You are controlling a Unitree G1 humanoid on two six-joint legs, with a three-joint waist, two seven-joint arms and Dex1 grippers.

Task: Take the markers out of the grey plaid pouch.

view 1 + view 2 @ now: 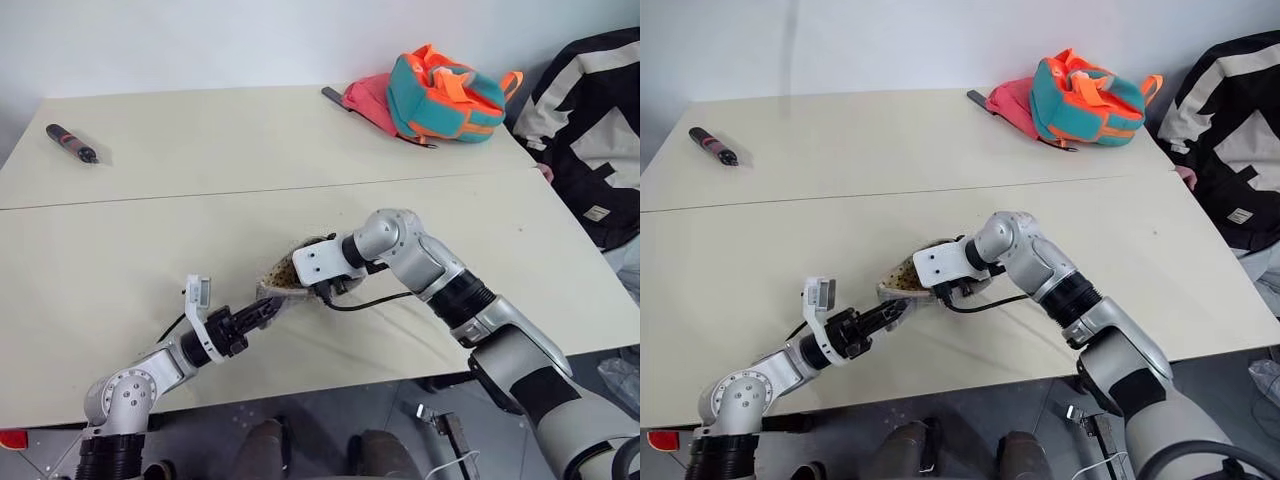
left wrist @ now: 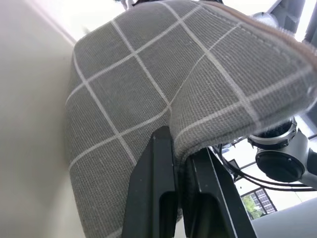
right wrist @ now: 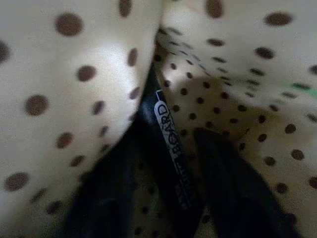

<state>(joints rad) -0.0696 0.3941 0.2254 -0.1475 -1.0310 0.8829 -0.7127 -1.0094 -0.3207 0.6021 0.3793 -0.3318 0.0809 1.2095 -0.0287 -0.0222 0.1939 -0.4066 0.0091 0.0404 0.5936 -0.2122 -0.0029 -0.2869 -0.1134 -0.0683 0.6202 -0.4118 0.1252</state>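
Note:
The black marker (image 3: 150,96) slants against the fold of the lining and is crooked to my right gripper's fingers, but it is already between them. I should next close these fingers on the marker's lettered body (image 3: 171,144) and pull it out.
The grey plaid pouch (image 1: 283,272) lies near the table's front edge, its mouth held open and its tan dotted lining (image 3: 74,74) showing. My left gripper (image 2: 179,148) is shut on the pouch's fabric edge from the near left side. My right gripper (image 3: 171,136) reaches down into the pouch mouth, its two dark fingers apart. A slim black marker (image 3: 164,119) with white lettering lies between those fingers, deep in the lining fold. A gap shows between the marker and one finger (image 3: 223,163).
A thicker black-and-red pen-shaped thing (image 1: 71,143) lies at the table's far left. A teal-and-orange backpack (image 1: 445,95) sits on a pink item (image 1: 368,98) at the far right. A black-and-white garment (image 1: 590,130) hangs past the table's right edge.

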